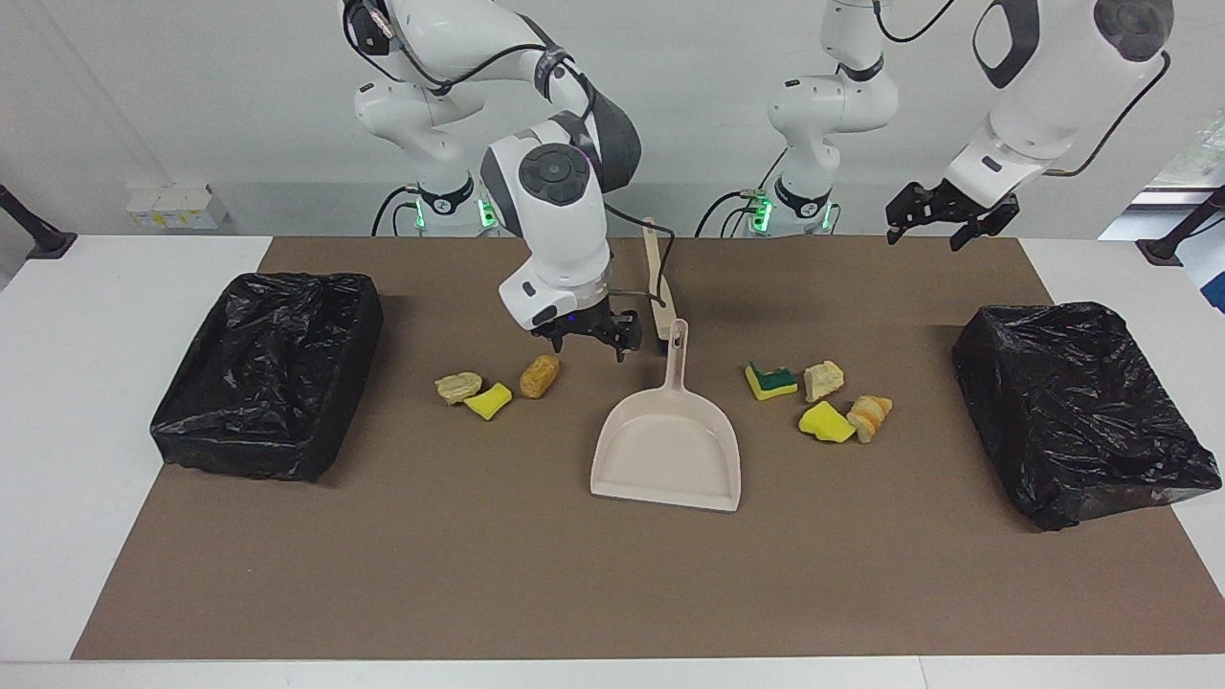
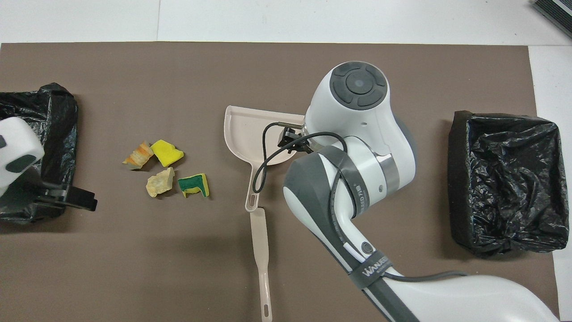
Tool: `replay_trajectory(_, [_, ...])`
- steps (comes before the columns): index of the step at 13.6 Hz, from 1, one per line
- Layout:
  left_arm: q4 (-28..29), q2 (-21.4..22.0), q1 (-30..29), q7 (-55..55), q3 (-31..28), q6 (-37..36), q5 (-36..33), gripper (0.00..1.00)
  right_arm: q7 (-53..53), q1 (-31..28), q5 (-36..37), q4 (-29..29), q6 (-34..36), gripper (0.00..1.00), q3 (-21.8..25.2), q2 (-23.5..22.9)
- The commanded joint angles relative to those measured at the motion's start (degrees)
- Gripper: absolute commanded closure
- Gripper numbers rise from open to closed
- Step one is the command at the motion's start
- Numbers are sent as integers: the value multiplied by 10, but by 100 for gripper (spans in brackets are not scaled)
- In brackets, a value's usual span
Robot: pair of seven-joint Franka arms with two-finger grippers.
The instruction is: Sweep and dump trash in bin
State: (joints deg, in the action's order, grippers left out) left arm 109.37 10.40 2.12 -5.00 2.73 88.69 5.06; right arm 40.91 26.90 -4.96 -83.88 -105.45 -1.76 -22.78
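My right gripper's open fingers are spread the same way as the dustpan's handle (image 1: 677,366) is narrow. I should keep moving my right gripper toward the handle (image 1: 679,340) until the fingers are on both sides of it.
Trash lies in two groups on the brown mat. A tan scrap (image 1: 458,386), a yellow sponge bit (image 1: 489,400) and a golden-brown piece (image 1: 539,375) lie toward the right arm's end. A green-topped sponge (image 1: 770,380), a tan scrap (image 1: 823,379), a yellow bit (image 1: 826,422) and a bread-like piece (image 1: 870,417) lie toward the left arm's end. My right gripper (image 1: 590,346) hangs open and empty well above the mat, between the golden-brown piece and the dustpan's handle (image 1: 678,354). My left gripper (image 1: 922,241) is open, raised over the mat's robot-side edge. A black-lined bin (image 1: 268,373) stands at the right arm's end.
The beige dustpan (image 2: 250,134) lies mid-mat, its handle toward the robots. The beige brush (image 2: 261,250) lies in line with it, nearer to the robots. A second black-lined bin (image 1: 1081,411) stands at the left arm's end. In the overhead view my right arm covers the nearby trash group.
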Motion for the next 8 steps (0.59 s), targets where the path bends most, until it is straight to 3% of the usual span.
replay_trajectory(1, [100, 37, 40, 29, -7, 48, 42, 0, 15, 10, -9, 14, -9, 0, 0, -19])
replay_trajectory(4, [186, 66, 126, 95, -8, 134, 57, 0, 39, 39, -8, 17, -48, 0, 0, -44])
replay_trajectory(8, [254, 52, 215, 177, -7, 248, 85, 0, 72, 59, -11, 13, -83, 0, -1, -66])
